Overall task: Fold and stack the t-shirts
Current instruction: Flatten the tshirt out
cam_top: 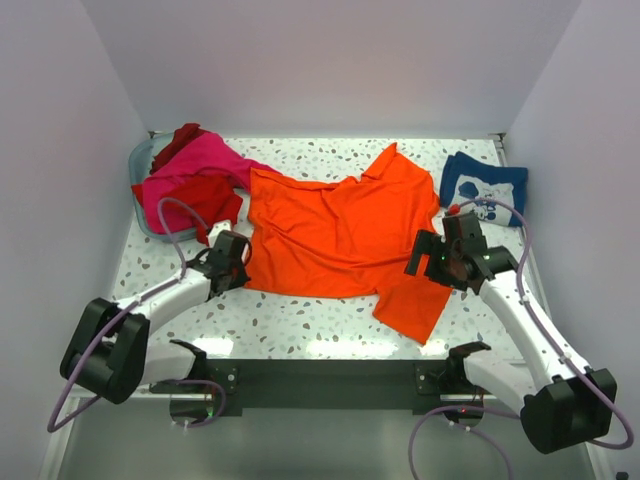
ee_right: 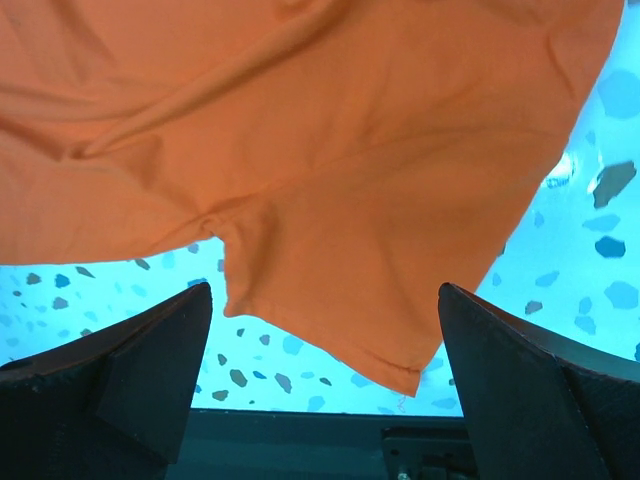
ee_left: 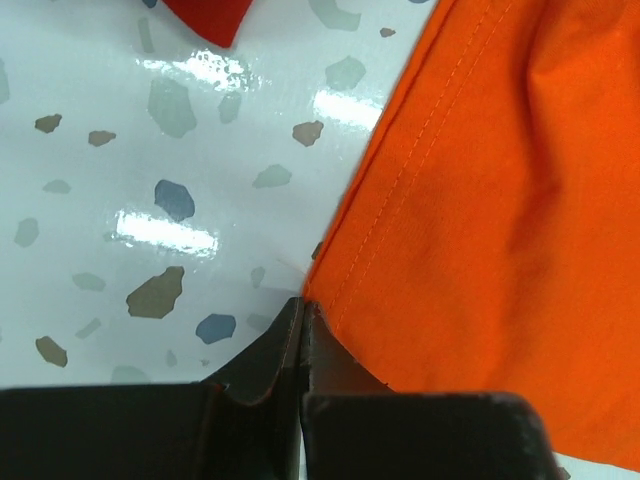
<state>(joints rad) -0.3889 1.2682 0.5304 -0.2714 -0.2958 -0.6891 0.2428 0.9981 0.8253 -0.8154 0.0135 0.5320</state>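
Observation:
The orange t-shirt's sleeve (cam_top: 411,305) sticks out past the t-shirt's near edge. Next, my right gripper takes the cuff (cam_top: 422,339) and folds it in while my left gripper holds the t-shirt's hem.
The bright orange t-shirt (cam_top: 340,235) lies spread across the middle of the table. My left gripper (cam_top: 243,262) sits at its lower left hem corner. In the left wrist view the jaws (ee_left: 303,308) are pressed together at that corner of the orange cloth (ee_left: 500,200). My right gripper (cam_top: 432,262) hangs wide open over the shirt's right sleeve (ee_right: 330,290), its fingers (ee_right: 150,370) apart from the cloth. The hot pink t-shirt (cam_top: 195,165) and a red one (cam_top: 205,195) are heaped at the back left. A navy blue one with white print (cam_top: 485,185) lies folded at the back right.
A grey-blue bin (cam_top: 138,170) holds the pink and red heap at the back left corner. A darker red cloth (cam_top: 180,138) tops that heap. White walls close the table on three sides. A red cloth tip (ee_left: 205,15) shows near the left gripper.

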